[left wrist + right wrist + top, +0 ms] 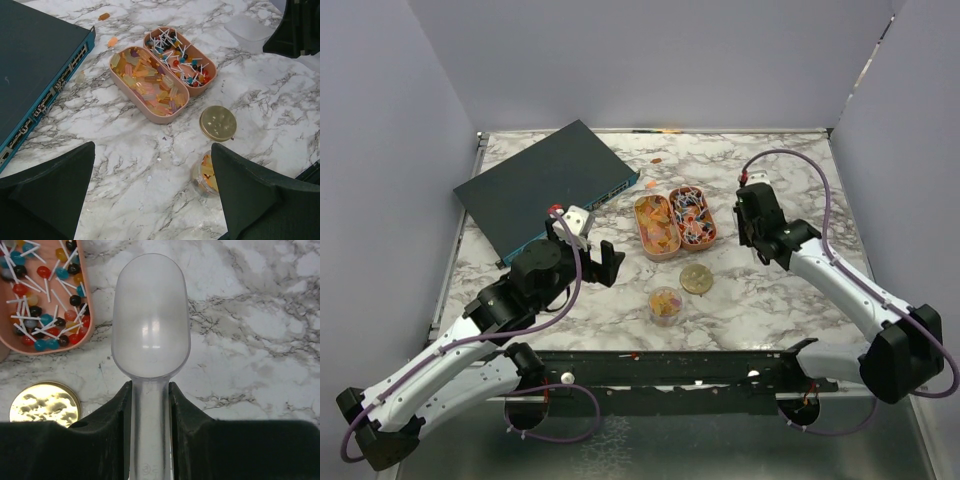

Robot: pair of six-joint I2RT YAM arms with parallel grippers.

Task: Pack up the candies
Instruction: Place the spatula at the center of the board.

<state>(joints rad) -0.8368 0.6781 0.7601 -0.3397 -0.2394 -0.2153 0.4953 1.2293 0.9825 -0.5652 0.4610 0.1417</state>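
The empty clear scoop (151, 315) hangs above open marble (206, 340), clear of the peach tray, so my right gripper should keep lowering it until it rests there, then let go.
The candies lie in two oval peach trays: orange-yellow ones in the left tray (657, 226) (149, 84), red, blue and dark ones on white sticks in the right tray (692, 215) (181, 61) (86, 305). A small clear jar (665, 305) (204, 176) holding some orange candies stands uncapped in front of them, beside a round gold lid (696, 278) (218, 122) (45, 404). My left gripper (582, 243) (152, 150) hangs open over bare marble left of the jar. My right gripper (752, 205) (150, 390) is shut on the handle of an empty clear scoop (150, 320), right of the trays.
A dark teal network switch (548, 190) (35, 65) lies at the back left. A few stray orange candies (651, 184) (112, 41) sit on the marble between it and the trays. Grey walls enclose the table on three sides.
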